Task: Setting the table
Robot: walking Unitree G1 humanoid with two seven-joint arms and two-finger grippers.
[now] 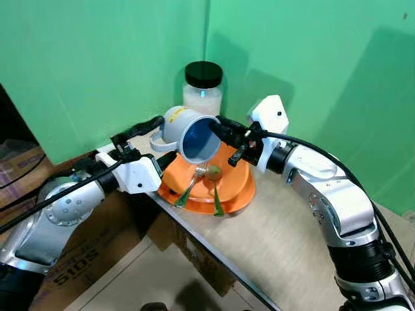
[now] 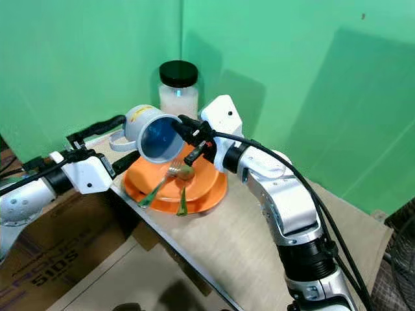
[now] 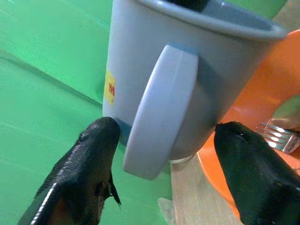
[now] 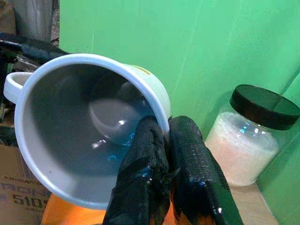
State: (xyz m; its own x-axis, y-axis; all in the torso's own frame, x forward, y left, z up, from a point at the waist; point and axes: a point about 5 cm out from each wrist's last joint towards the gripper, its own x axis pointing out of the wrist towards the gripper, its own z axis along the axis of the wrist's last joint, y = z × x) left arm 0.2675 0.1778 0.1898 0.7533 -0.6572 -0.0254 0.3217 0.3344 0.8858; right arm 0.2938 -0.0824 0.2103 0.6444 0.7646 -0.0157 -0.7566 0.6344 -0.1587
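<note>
I expect the mug [image 1: 190, 135] to stay at a steady tilt when I carry it, because its handle is a broad flat strap [image 3: 161, 112] between my left gripper's fingers.
A grey mug [image 1: 191, 133] with a blue inside hangs tilted above the orange plate [image 1: 238, 186], its mouth facing me. My right gripper [image 4: 164, 126] is shut on the mug's rim, one finger inside and one outside. My left gripper [image 1: 166, 138] is open around the mug's base. Its fingers [image 3: 96, 150] stand on either side of the handle [image 3: 159, 112], close to the mug's wall. A fork [image 1: 193, 180] and a green-handled spoon [image 1: 215, 193] lie on the plate.
A jar [image 1: 203, 87] with a black lid stands behind the plate against the green wall. The wooden table [image 1: 292, 240] runs toward the right front. A cardboard box [image 1: 84, 259] sits below the table's left edge.
</note>
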